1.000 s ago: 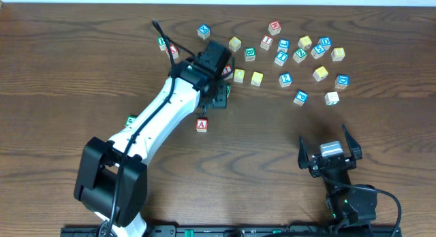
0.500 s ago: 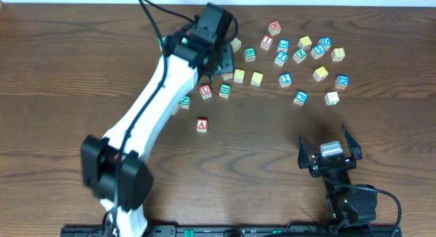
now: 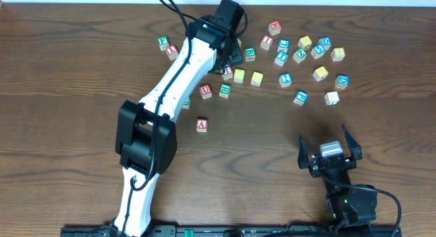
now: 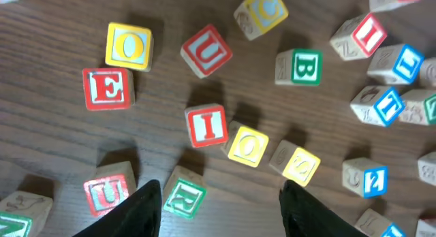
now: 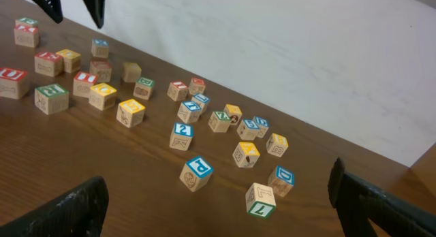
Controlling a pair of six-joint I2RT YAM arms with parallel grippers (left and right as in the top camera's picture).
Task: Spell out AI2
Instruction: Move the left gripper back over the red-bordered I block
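Observation:
The red "I" cube faces my left gripper almost square to its open fingers, so I keep going down toward that cube until the fingers are on both sides of it, then close them.
The red "A" cube sits alone on the table, nearer the front than the other cubes. A red "I" cube lies in the cluster beside a yellow "O" cube. The blue "2" cube lies further right. My left gripper hovers open over the cluster, holding nothing. A green "R" cube lies on the table below, by its left finger, and the red "I" is just beyond the fingertips. My right gripper rests wide open near the front right.
Several other letter cubes spread across the far side of the table, among them a second red "I", a red "E" and a red "U". Blue "P" and green "7" cubes lie nearest the right gripper.
The left arm has swung away from the "A" cube toward the far cluster and now hangs over the red "I". The right arm has not moved.

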